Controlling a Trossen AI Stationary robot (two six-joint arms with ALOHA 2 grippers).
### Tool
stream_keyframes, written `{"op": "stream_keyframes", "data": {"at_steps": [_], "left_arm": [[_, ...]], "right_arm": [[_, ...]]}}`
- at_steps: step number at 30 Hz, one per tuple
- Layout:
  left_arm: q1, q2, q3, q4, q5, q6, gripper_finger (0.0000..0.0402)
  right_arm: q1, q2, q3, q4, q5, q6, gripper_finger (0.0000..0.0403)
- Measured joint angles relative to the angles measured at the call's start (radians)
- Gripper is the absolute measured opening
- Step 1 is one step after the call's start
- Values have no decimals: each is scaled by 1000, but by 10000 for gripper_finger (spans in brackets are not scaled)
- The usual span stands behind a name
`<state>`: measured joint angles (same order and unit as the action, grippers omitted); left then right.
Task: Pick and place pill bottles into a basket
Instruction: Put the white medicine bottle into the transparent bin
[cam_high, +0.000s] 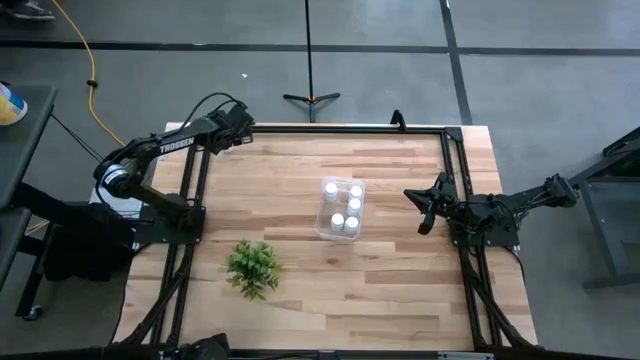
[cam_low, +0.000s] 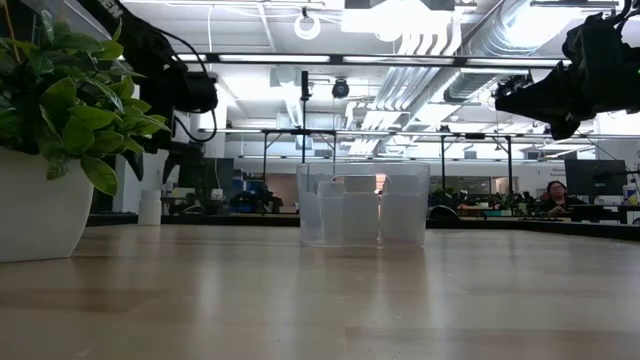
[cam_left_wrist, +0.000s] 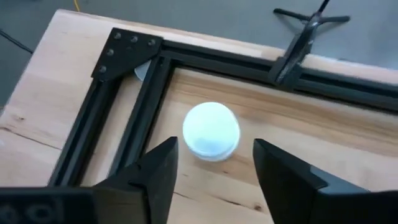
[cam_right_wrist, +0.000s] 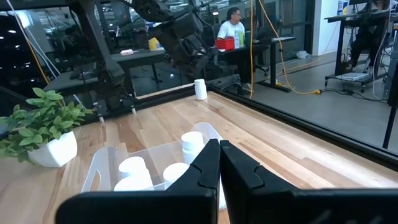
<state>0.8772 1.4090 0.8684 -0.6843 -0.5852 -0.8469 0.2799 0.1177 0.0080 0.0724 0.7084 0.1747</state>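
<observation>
The left gripper's fingers are too high above the white pill bottle's cap (cam_left_wrist: 211, 129), so the robot should open them wider and bring them down around the bottle (cam_low: 149, 208) before it closes them.
One white pill bottle (cam_left_wrist: 211, 130) stands upright on its base on the wooden table, close to the far left corner of the black frame; it also shows in the right wrist view (cam_right_wrist: 200, 89). My left gripper (cam_left_wrist: 215, 143) hangs over it, slanting down, open, with one finger on either side of the cap and a gap to each. The basket (cam_high: 340, 208), a clear bin, stands mid-table with several white bottles (cam_right_wrist: 193, 143) inside. At the table's right side my right gripper (cam_high: 425, 212) is shut, holds nothing and points toward the basket.
A small green plant in a white pot (cam_high: 252, 265) stands near the front, left of the basket. Black frame rails (cam_left_wrist: 143, 99) run along the table's edges, right beside the lone bottle. Bare wood lies between that bottle and the basket.
</observation>
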Motion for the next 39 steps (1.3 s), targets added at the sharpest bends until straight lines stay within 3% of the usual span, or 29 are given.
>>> {"op": "stream_keyframes", "data": {"at_steps": [6, 11, 15, 26, 39], "left_arm": [[-1, 18, 0, -4, -9, 4, 212], [0, 17, 0, 4, -14, 4, 214], [0, 31, 0, 9, -25, 4, 234], [0, 59, 0, 15, -55, -4, 343], [0, 124, -1, 43, -25, -14, 356]], "right_arm": [[0, 0, 0, 0, 0, 0, 2], [0, 0, 0, 0, 0, 0, 1], [0, 0, 0, 0, 0, 0, 1], [0, 0, 0, 0, -1, -1, 2], [0, 0, 0, 0, -2, -1, 2]]}}
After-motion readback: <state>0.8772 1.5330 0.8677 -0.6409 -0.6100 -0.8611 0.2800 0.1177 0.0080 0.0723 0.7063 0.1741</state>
